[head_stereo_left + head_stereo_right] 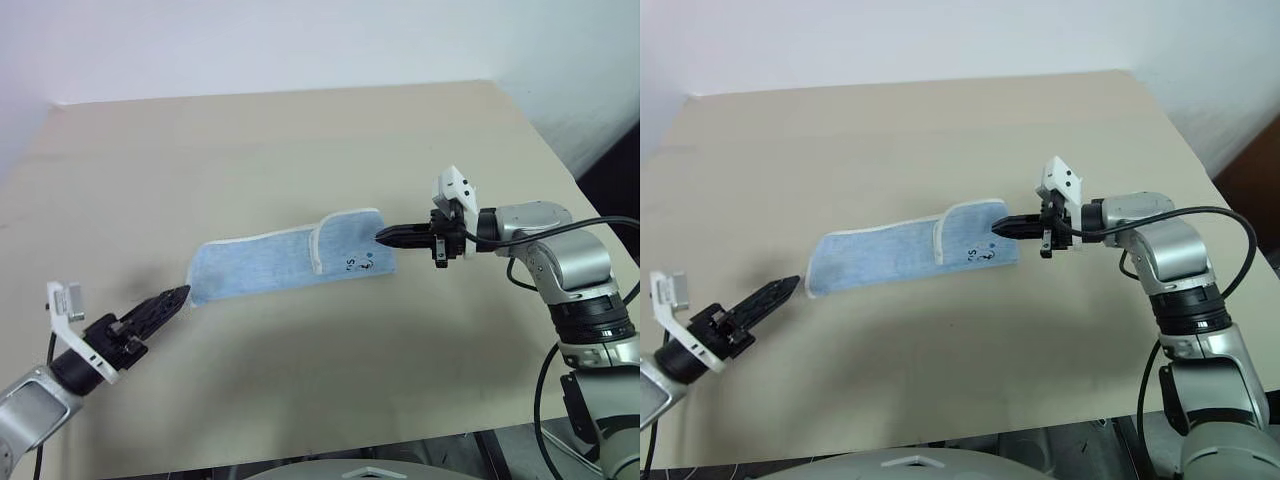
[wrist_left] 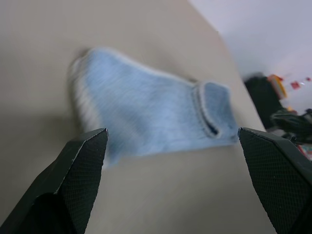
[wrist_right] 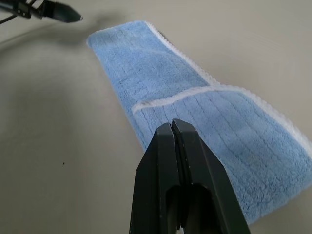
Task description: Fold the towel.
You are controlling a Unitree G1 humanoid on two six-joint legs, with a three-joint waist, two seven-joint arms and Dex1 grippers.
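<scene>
My left gripper needs to be centered first, because the towel's flat end [image 1: 197, 270] is in line with one of its fingers. I should put the open fingers evenly around that end [image 1: 197, 287] before I fold it over.
The towel [image 1: 280, 262], light blue with a white stitched border, lies on the table as a long narrow strip. Its right end is folded back over itself, and small dark marks [image 1: 358, 263] show near that end. My left gripper [image 1: 183, 294] sits low by the strip's left end, just short of the cloth. The left wrist view shows its fingers [image 2: 85, 161] spread wide open with the towel [image 2: 146, 117] beyond them. My right gripper [image 1: 382, 237] is shut, its tip at the towel's folded right end. In the right wrist view no cloth shows between its closed fingers [image 3: 165, 146].
The beige table [image 1: 300, 130] stretches far behind the towel up to a white wall. Its front edge runs just below my left arm, and its right edge passes close to my right arm. Black cables [image 1: 545, 390] hang by the right arm.
</scene>
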